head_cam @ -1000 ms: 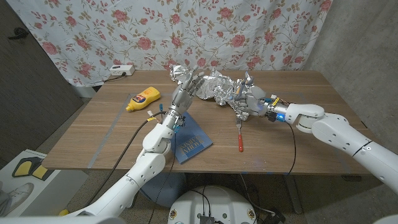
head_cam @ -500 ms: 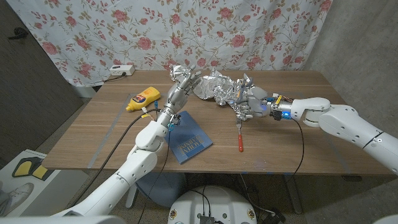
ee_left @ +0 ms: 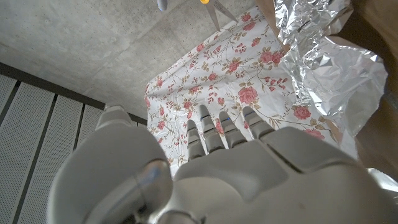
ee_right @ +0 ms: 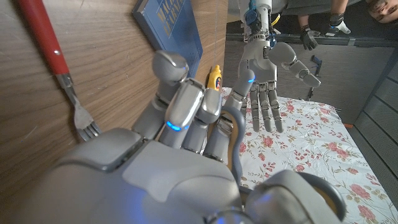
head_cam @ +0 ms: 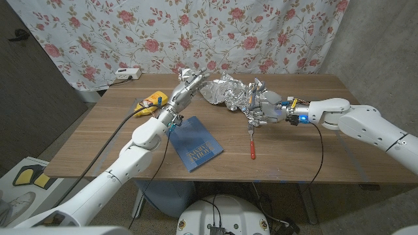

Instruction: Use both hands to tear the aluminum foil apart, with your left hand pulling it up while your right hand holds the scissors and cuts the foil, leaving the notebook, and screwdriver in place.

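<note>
I expect the aluminum foil (head_cam: 226, 91) to stay bunched and stand up above my left gripper when I lift it, because sharp creases (head_cam: 236, 99) run all over it.
The crumpled aluminum foil (head_cam: 225, 91) lies at the table's far middle. My left hand (head_cam: 184, 90) is up at the foil's left end, fingers straight and spread, holding nothing; the right wrist view shows this left hand (ee_right: 268, 74) open too. From the left wrist view the foil (ee_left: 329, 74) sits just beyond my fingers (ee_left: 214, 134). My right hand (head_cam: 263, 108) is curled at the foil's right end, gripping the scissors, whose grey handle loop (ee_right: 235, 130) wraps round a finger. The blue notebook (head_cam: 196, 149) and a red-handled fork (head_cam: 251, 147) lie nearer on the table.
A yellow bottle (head_cam: 149, 100) lies at the far left, partly behind my left arm. A white power strip (head_cam: 127, 74) sits at the back edge. Bare wood (head_cam: 313, 150) spreads at the right front. A person's hands (ee_right: 305, 34) are in the right wrist view.
My left arm has swung leftward, now crossing in front of the yellow bottle, and its hand has moved slightly farther back along the foil's left end. The right hand has stayed in place.
</note>
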`<state>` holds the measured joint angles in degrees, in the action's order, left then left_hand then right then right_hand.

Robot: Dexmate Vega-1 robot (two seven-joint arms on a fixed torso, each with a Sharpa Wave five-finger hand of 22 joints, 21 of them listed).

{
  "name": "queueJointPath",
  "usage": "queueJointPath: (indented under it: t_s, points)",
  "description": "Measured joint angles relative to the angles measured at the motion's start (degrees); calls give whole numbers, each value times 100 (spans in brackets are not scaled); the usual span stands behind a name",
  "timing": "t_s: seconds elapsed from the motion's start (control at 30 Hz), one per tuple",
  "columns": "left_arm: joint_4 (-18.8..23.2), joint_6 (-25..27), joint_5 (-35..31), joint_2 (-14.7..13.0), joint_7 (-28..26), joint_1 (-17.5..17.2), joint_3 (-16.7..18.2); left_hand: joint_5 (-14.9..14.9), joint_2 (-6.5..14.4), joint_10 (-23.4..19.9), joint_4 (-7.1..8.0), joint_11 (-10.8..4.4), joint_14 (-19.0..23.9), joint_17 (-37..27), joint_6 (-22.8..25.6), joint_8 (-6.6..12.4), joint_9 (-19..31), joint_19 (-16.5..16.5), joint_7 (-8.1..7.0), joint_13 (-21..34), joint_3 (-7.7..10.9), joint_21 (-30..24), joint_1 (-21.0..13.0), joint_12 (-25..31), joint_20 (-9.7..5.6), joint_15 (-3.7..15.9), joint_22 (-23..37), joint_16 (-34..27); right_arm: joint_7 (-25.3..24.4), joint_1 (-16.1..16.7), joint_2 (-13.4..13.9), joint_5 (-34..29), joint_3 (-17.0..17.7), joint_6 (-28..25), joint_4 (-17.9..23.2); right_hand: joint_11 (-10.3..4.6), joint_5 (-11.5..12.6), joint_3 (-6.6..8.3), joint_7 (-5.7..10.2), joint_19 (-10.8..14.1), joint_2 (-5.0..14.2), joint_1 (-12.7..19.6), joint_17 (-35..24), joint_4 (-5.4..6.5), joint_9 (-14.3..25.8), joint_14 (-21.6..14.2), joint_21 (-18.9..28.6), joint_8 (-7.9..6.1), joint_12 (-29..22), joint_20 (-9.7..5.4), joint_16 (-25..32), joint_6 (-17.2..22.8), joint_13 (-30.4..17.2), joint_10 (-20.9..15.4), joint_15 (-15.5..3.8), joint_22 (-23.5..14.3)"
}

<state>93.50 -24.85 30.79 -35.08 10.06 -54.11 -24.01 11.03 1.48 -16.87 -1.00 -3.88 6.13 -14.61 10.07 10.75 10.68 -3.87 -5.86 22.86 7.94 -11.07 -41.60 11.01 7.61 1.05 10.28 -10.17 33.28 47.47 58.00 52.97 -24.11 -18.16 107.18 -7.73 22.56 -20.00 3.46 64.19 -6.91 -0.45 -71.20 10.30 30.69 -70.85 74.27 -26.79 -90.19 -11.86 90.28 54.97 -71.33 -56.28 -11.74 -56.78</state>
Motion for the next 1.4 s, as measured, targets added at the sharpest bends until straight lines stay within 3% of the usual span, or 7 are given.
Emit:
queueJointPath:
  t_s: [0.17, 0.27, 0.4, 0.6, 0.7, 1.07, 1.4]
  points:
    - [50, 167, -80, -241, 125, 98, 16, 6, 112, 152, -157, -61, -185, 107, -128, 0, 0, 76, -89, -56, 157, 15, -220, 0, -58, 13, -16, 0, 53, -11, 40, -5, -1, -18, 28, 0, 76, 0, 0, 0, 26, -22, 0, 0, 19, 31, -47, 32, 1, 1, 0, 0, 0, 0, 31, -10]
    - [51, 223, -70, -362, 212, 167, 16, 22, 95, 234, -250, -50, -283, 152, -182, 0, 0, 126, -82, -77, 190, 28, -291, 0, -60, 5, -16, -1, 82, -15, 52, -5, -3, -33, 36, -23, 98, 0, 0, 23, 58, 9, 0, 0, 27, 32, -106, 55, 1, 23, 0, 0, 0, 23, 30, 27]
    - [50, 391, -16, -512, 458, 257, 15, 44, 119, 436, -381, -156, -504, 236, -277, 0, 0, 174, -48, -128, 254, 28, -407, 1, -13, -53, -16, 22, 119, -25, 81, -5, -14, -53, 59, -23, 122, 1, 0, 26, 71, 23, 0, -1, 26, 32, -139, 56, 1, 20, 0, 0, 0, 23, 30, 55]
    - [51, 624, 26, -674, 705, 374, -14, 133, 411, 676, -687, -94, -677, 342, -504, 0, 0, 226, -65, -218, 560, 27, -897, 1, -5, -105, -16, 21, 156, -26, 113, -6, -19, -61, 88, -22, 122, 20, 0, 49, 72, 24, 0, -19, 26, 32, -160, 66, 3, -1, 0, 0, 0, 23, 30, 54]
    - [51, 739, 29, -726, 793, 421, -27, 133, 426, 790, -762, -41, -770, 370, -574, -15, 0, 236, -76, -249, 635, 27, -1015, 1, -14, -117, -16, 21, 169, -18, 134, -6, -19, -63, 111, -22, 122, 20, 0, 48, 94, 46, 0, -19, 47, 32, -160, 67, 5, -1, 0, 0, 0, 22, 30, 39]
    - [75, 1219, -70, -991, 985, 729, -157, 133, 348, 973, -745, 20, -923, 396, -692, -38, 1, 475, -60, -320, 618, 49, -997, 1, 83, -208, -16, 20, 208, 100, 250, 27, 28, -51, 218, -21, 161, 20, -1, 47, 94, 46, 0, -19, 53, 32, -183, 98, -9, 0, 0, -1, 0, 21, 29, 10]
    - [172, 1668, -292, -1092, 964, 983, -322, 94, 265, 1003, -672, -10, -953, 395, -733, -38, 1, 481, -18, -369, 546, 49, -851, 41, 89, -238, -15, -4, 226, 155, 320, 20, 47, 7, 297, -20, 205, 20, -1, 57, 94, 46, 0, -19, 79, 32, -238, 140, -9, 10, 0, -1, 0, 20, 29, -14]
